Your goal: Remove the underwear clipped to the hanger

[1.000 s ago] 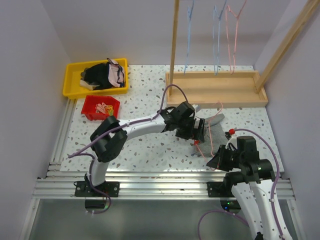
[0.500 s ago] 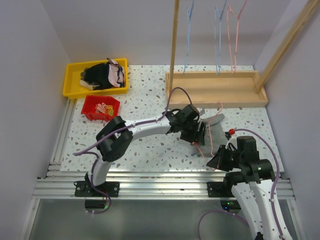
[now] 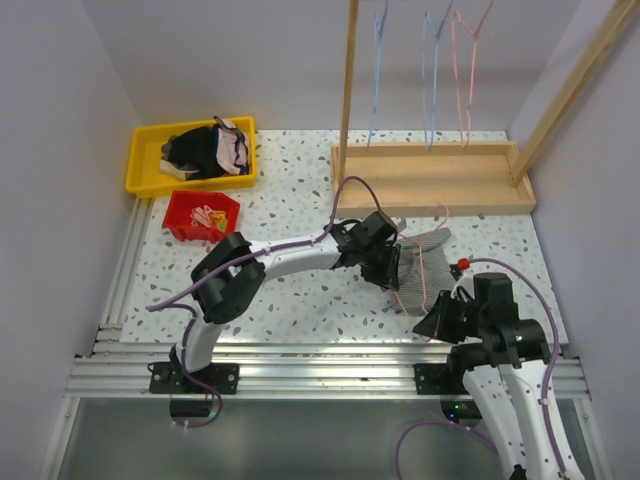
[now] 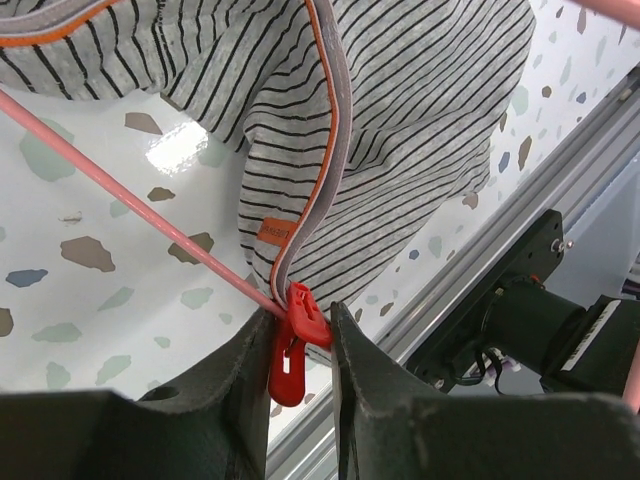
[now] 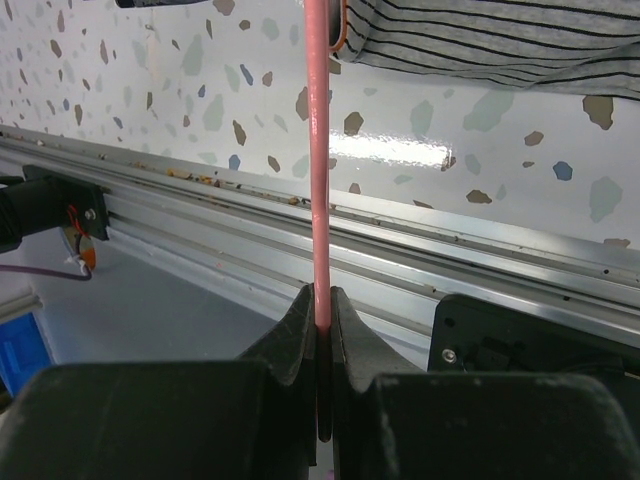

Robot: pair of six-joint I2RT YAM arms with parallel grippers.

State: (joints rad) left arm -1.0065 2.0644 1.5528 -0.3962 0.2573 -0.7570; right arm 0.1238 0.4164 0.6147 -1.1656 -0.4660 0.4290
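Observation:
The red clip (image 4: pixel 306 316) is twisted in my left gripper and still grips the underwear's edge, so next I open that gripper and grasp both clip handles (image 4: pixel 288 374) squarely.
Grey striped underwear (image 3: pixel 425 262) with orange trim (image 4: pixel 400 120) lies on the table, clipped to a pink wire hanger (image 3: pixel 421 282). A red clip (image 4: pixel 290 372) pins its edge to the hanger wire (image 4: pixel 150 205). My left gripper (image 4: pixel 300 322) is shut on that clip, one finger pressing on each side; in the top view it (image 3: pixel 390 270) sits at the garment's left edge. My right gripper (image 5: pixel 318 300) is shut on the hanger wire (image 5: pixel 318 150) near the table's front edge (image 3: pixel 440 318).
A yellow bin (image 3: pixel 145 160) at the back left holds a black clothing heap and pale pink underwear (image 3: pixel 232 148). A red bin (image 3: pixel 183 222) of clips sits in front of it. A wooden rack (image 3: pixel 430 180) with hanging hangers (image 3: pixel 435 80) stands behind. Aluminium rails (image 3: pixel 300 350) border the near edge.
My left gripper slid a little right onto the garment's edge and its jaws closed from wide open onto the red clip. The right arm kept still.

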